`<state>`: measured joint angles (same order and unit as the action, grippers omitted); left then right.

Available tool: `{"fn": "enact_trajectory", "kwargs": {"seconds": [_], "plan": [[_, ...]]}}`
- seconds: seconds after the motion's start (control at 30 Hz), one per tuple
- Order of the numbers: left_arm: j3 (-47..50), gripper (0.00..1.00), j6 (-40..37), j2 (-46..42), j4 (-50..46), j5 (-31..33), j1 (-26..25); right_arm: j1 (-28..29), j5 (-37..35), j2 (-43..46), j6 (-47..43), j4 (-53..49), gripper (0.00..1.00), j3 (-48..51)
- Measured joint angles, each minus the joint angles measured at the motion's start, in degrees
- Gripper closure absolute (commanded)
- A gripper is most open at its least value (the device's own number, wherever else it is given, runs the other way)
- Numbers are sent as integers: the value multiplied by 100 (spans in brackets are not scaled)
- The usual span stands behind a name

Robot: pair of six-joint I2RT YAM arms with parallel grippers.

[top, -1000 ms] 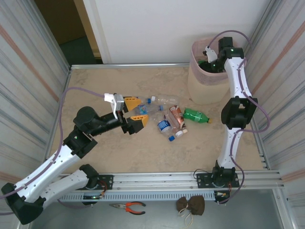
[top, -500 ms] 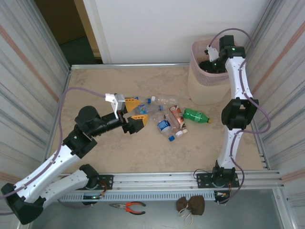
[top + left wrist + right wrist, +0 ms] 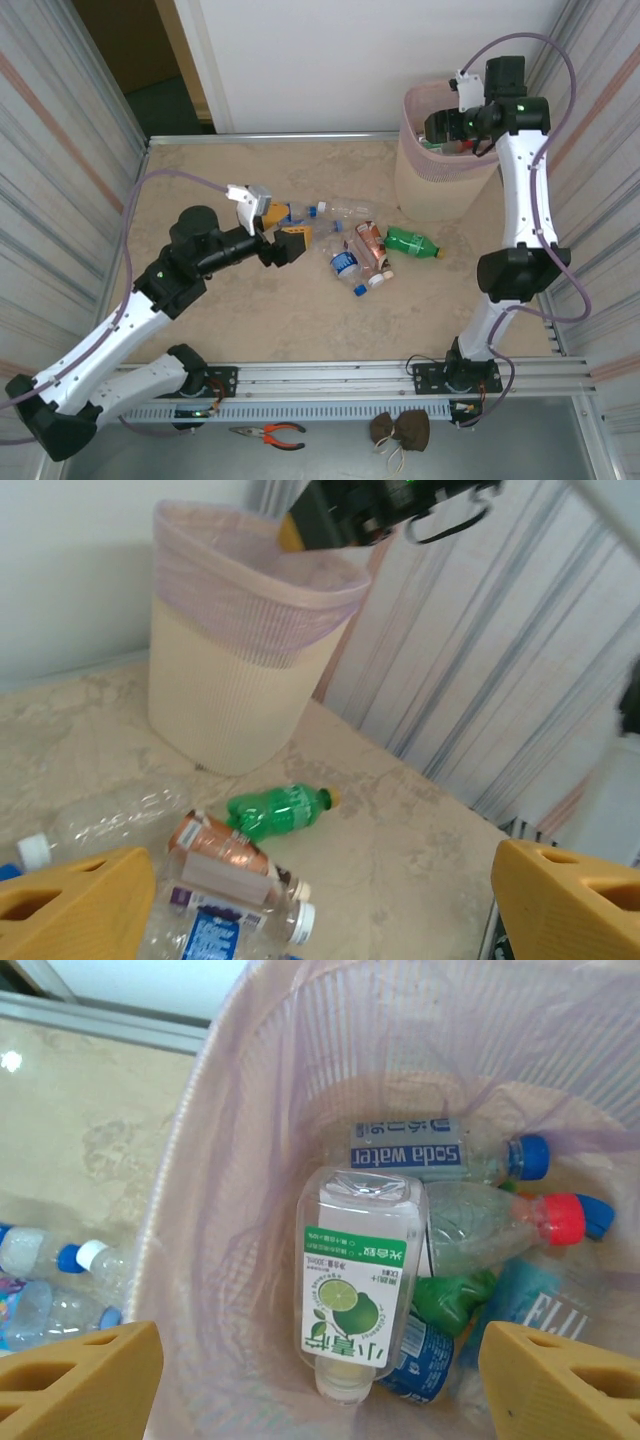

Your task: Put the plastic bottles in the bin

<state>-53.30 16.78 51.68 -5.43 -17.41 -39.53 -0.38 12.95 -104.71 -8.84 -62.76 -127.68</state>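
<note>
The blue-label bottle (image 3: 298,212) next to my left gripper has its base facing open table. I go on moving my open fingers to that base until they are on both sides of it.
Several plastic bottles lie loose mid-table: a green one (image 3: 412,243) (image 3: 278,810), a brownish one (image 3: 372,245) (image 3: 225,852), a clear one with a blue label (image 3: 343,263) (image 3: 215,920) and a clear one (image 3: 345,210) (image 3: 110,815). My left gripper (image 3: 286,227) (image 3: 320,910) hovers open just left of them, nothing between its yellow fingers. The beige bin (image 3: 438,170) (image 3: 235,680) with its pink liner stands at the far right. My right gripper (image 3: 455,125) (image 3: 320,1385) hangs open above it. Inside, a lime-label bottle (image 3: 355,1280) rests cap down on several others (image 3: 420,1155).
Striped curtains close in both sides, with the right one close beside the bin. The aluminium rail (image 3: 330,378) runs along the near edge, with pliers (image 3: 268,433) below it. Bare table (image 3: 220,180) lies left and behind the bottles.
The right arm has risen from inside the bin to above its rim and its jaws have widened. The left gripper has edged right and farther in toward the bottles.
</note>
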Motion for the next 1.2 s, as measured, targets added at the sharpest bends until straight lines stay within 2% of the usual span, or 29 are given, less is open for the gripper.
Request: {"fn": "enact_trajectory", "kwargs": {"seconds": [0.23, 0.37, 0.5, 0.73, 0.97, 1.2], "plan": [[-358, 18, 439, 656, -699, 321, 310, 116, -79, 1001, 374, 570, 22, 1167], [-553, 19, 1025, 1141, -1049, 518, 664, 297, -74, 1690, 573, 942, 22, 1954], [-824, 20, 1840, 1716, -1506, 984, 892, 444, -79, 2251, 715, 1172, 22, 2540], [-1740, 20, 3493, 2907, -2640, 1641, 1222, 525, -120, 2761, 837, 1340, 22, 2997], [-2293, 16, 4922, 3928, -3233, 1655, 1694, 568, -149, 2903, 841, 1379, 21, 3119], [-2889, 13, 6236, 4669, -3383, 1591, 1884, 568, -271, 2931, 839, 1370, 19, 3161]]}}
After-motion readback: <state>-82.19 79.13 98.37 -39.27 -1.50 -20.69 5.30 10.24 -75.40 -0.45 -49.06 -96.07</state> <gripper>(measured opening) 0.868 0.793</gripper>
